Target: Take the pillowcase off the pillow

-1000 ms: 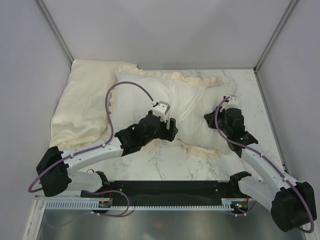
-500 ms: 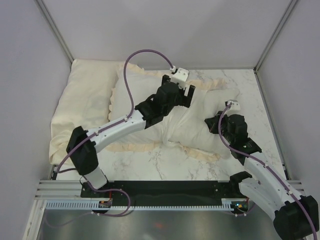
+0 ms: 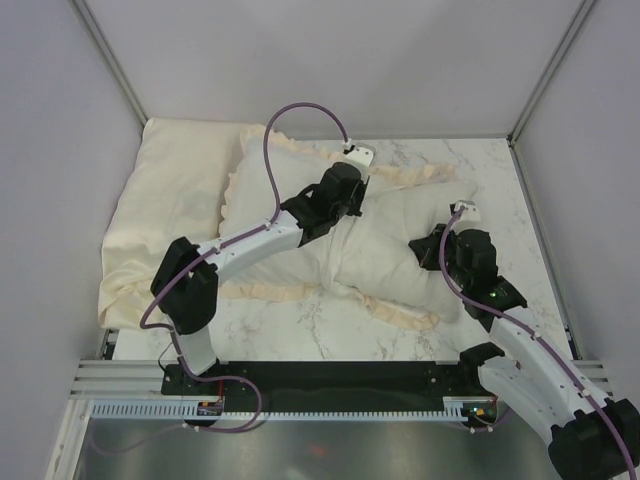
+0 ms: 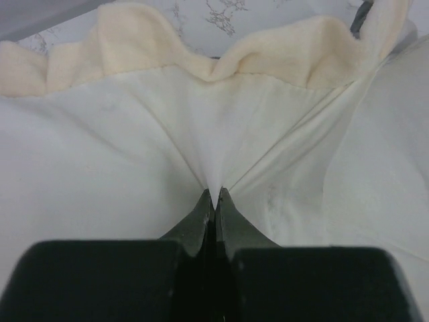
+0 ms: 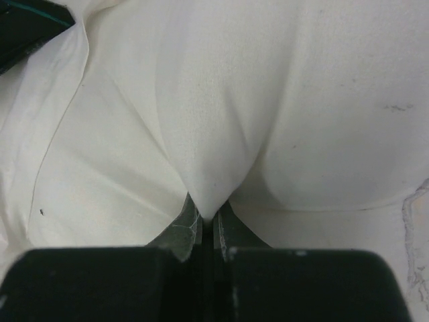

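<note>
My left gripper is pinching the pillowcase below its frill while my right gripper holds the pillow, so I should carry on pulling them apart until more pillow slides out.
The pillowcase, whitish face up with a cream frill, lies across the middle of the marble table. My left gripper reaches over it to the far side. In the left wrist view it is shut on a pinched fold of pillowcase just below the frill. The plump plain white pillow shows at the right end. My right gripper is shut on a fold of it, with the pillow bulging ahead of the fingers.
A flat pale-yellow cloth fills the back left corner against the wall. Bare marble table lies between the fabric and the arm bases. Booth walls and posts close in the left, back and right sides. The left arm's link shows in the right wrist view.
My left gripper left the near side of the pillowcase, swung open over to the far side, came down and shut on fabric by the far frill. The right gripper kept its hold.
</note>
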`<state>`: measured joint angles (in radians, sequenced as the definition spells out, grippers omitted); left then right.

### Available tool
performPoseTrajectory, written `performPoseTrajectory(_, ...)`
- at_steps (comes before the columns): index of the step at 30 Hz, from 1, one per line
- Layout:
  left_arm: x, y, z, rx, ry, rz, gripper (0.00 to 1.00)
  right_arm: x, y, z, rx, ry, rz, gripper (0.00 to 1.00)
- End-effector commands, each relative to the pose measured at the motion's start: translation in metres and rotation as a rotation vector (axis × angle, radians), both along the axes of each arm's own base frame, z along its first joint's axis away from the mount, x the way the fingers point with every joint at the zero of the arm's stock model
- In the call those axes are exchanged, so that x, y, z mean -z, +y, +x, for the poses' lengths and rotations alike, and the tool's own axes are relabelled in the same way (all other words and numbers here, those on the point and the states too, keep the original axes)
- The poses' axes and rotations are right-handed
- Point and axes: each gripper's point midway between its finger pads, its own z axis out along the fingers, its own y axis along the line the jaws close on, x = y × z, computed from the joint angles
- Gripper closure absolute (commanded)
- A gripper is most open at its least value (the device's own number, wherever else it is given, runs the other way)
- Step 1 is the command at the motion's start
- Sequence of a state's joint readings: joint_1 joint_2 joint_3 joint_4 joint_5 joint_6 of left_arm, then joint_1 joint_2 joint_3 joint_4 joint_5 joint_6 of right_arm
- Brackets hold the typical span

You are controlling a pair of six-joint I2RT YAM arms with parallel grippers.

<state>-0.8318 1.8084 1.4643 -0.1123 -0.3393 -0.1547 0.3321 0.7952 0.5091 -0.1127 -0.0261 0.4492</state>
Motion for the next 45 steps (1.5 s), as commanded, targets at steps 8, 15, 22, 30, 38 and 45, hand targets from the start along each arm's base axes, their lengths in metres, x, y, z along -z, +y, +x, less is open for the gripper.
performPoseTrajectory(8,-0.041,0.090,0.031,-0.156,0.023,-0.102,0.98,0.016,-0.019,-0.025,0.077,0.127,-0.048,1.00)
performPoseTrajectory(15,-0.037,0.142,0.046,-0.272,0.038,-0.131,0.98,-0.049,-0.051,-0.027,0.205,0.005,-0.106,1.00)
performPoseTrajectory(22,-0.028,0.165,0.048,-0.324,0.056,-0.126,0.98,-0.131,-0.071,-0.021,0.291,-0.158,-0.134,1.00)
performPoseTrajectory(30,-0.025,0.178,0.043,-0.352,0.058,-0.122,0.98,-0.172,-0.099,-0.008,0.420,-0.224,-0.248,1.00)
performPoseTrajectory(38,-0.026,0.201,0.043,-0.405,0.046,-0.113,0.98,-0.189,-0.119,-0.009,0.518,-0.242,-0.309,1.00)
performPoseTrajectory(45,-0.022,0.219,0.046,-0.467,0.031,-0.069,0.98,-0.180,-0.138,-0.005,0.594,-0.200,-0.400,1.00)
